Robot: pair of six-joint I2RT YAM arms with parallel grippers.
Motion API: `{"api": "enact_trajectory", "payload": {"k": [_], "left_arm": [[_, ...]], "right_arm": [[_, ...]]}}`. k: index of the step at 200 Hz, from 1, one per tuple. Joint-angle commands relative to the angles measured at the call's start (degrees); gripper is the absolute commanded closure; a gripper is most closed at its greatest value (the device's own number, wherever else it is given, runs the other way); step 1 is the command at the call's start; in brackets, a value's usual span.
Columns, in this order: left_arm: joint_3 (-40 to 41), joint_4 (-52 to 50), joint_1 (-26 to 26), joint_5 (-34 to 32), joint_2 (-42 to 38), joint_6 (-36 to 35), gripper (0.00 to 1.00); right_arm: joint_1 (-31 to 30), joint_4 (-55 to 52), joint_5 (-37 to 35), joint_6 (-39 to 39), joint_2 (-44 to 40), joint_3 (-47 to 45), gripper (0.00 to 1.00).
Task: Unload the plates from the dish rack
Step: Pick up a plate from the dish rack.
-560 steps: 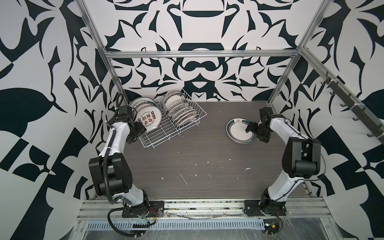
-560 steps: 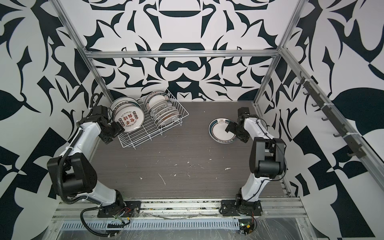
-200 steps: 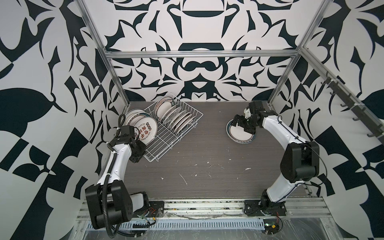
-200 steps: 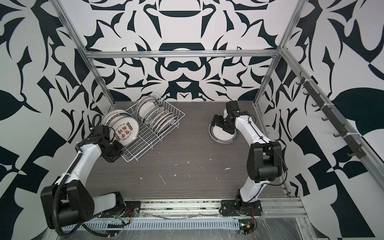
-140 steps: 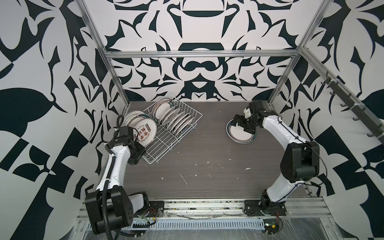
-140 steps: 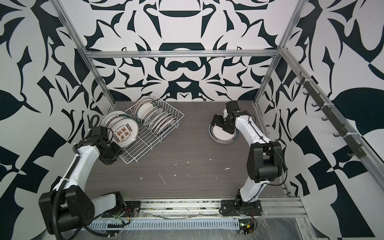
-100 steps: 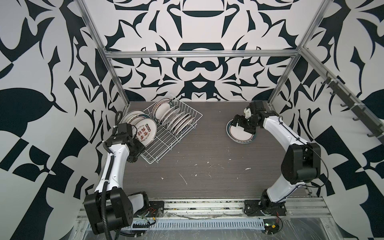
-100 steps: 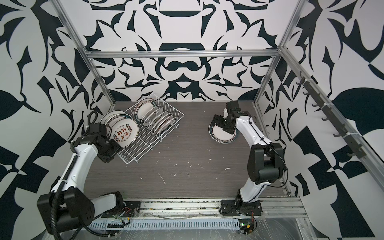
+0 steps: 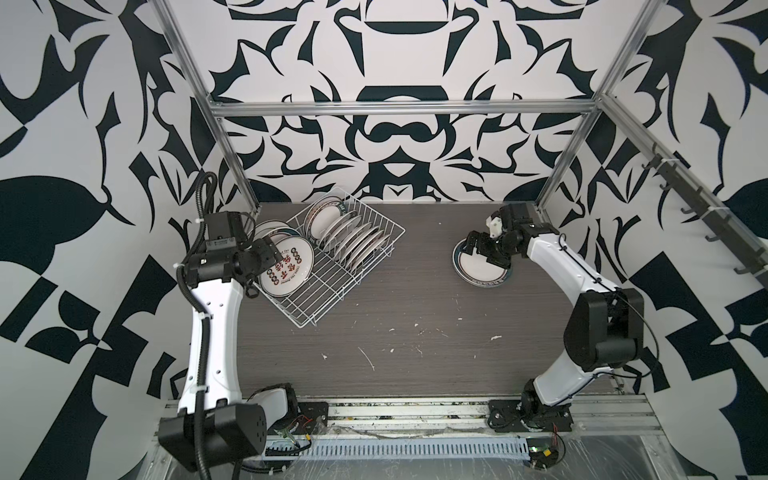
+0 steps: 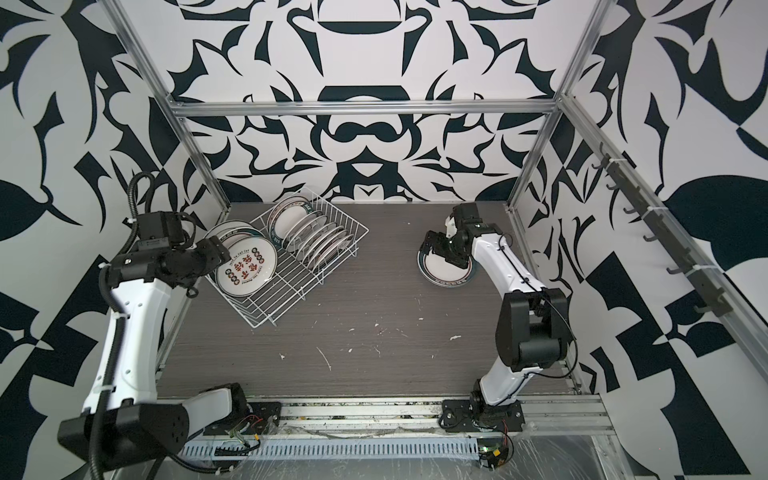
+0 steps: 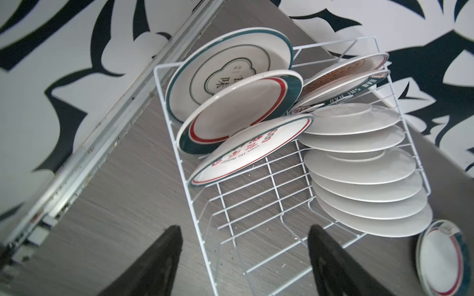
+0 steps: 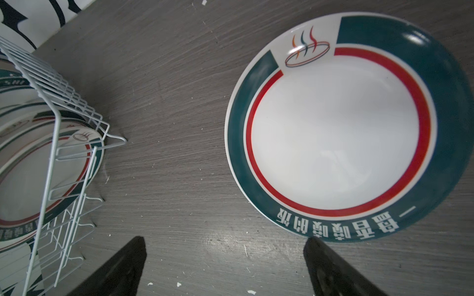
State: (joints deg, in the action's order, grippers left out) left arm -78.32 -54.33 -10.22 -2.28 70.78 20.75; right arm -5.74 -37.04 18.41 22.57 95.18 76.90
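The red-printed plate's near rim [image 11: 194,180] is clear of the plate behind it, so my left gripper keeps moving in until its open fingers are on both sides of that rim.
The white wire dish rack [image 9: 324,299] [image 10: 282,291] lies askew at the back left. A row of plates [image 9: 353,241] [image 10: 316,241] stands in it, white undersides showing in the left wrist view [image 11: 359,179]. More plates lean at its left side, the front one printed with red characters [image 9: 286,266] [image 11: 251,148]. My left gripper [image 9: 270,251] [image 11: 245,228] is open and empty, hovering over the rack's side wire. A teal-rimmed plate [image 9: 482,270] [image 10: 444,270] [image 12: 341,128] lies flat at the back right. My right gripper [image 9: 478,249] [image 12: 225,239] hangs open and empty above its edge.
The patterned side wall and an aluminium frame post [image 9: 232,145] stand close behind the left arm. A hook rail [image 9: 706,224] runs along the right wall. White specks [image 9: 368,359] dot the dark wood table [image 9: 415,374] in front.
My left gripper has opened, let go of the rack's edge and risen a little beside the leaning plates. The rack has turned, and the right arm has stayed almost still over the flat plate.
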Motion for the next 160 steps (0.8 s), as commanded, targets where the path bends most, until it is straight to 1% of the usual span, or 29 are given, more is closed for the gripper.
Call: {"api": "enact_trajectory", "payload": {"k": [1,24,37,51,54,56,58,74,89,131,134,160], "left_arm": [[-2.35,0.02,-0.07,3.10,5.16,-10.03,0.16],[-4.31,1.75,0.45,4.98,7.76,-16.03,0.16],[-4.51,3.41,1.09,3.39,7.97,-18.88,0.16],[-4.39,5.14,1.17,3.84,7.58,-21.57,0.16],[-4.24,5.54,1.19,3.85,7.53,-22.02,0.16],[-4.17,5.85,1.13,3.82,7.46,-22.30,0.13],[-4.09,6.06,1.13,3.85,7.47,-22.55,0.12],[-4.47,6.29,1.22,6.48,7.92,-24.60,0.12],[-5.18,5.57,1.47,6.67,9.36,-25.39,0.12],[-7.70,1.30,4.06,0.95,15.91,-29.73,0.14],[-7.70,1.25,4.21,0.37,16.58,-29.92,0.18],[-8.22,1.58,4.75,-1.52,19.56,-30.95,0.28]], "right_arm": [[-0.29,0.87,2.85,-2.68,-0.91,-0.85,0.00],[-0.25,1.07,4.77,-3.57,-0.94,-1.44,0.00],[-0.25,0.71,5.05,-4.18,-0.72,-1.49,0.00],[-0.24,0.09,5.34,-4.57,-0.28,-1.49,0.00],[-0.24,0.04,5.29,-4.55,-0.16,-1.49,0.00],[-0.28,-0.01,5.29,-4.55,-0.08,-1.49,0.00],[-0.25,-0.04,5.31,-4.59,-0.03,-1.49,0.00],[-0.31,-0.05,5.39,-4.79,0.64,-1.68,0.00],[-0.28,-0.44,5.41,-4.90,1.45,-1.49,0.00],[-0.24,-0.76,5.40,-5.43,1.33,-2.07,0.00],[-0.27,-0.88,5.41,-5.43,1.34,-2.03,0.00],[-0.25,-0.95,5.84,-5.32,1.28,-2.42,0.00]]}}
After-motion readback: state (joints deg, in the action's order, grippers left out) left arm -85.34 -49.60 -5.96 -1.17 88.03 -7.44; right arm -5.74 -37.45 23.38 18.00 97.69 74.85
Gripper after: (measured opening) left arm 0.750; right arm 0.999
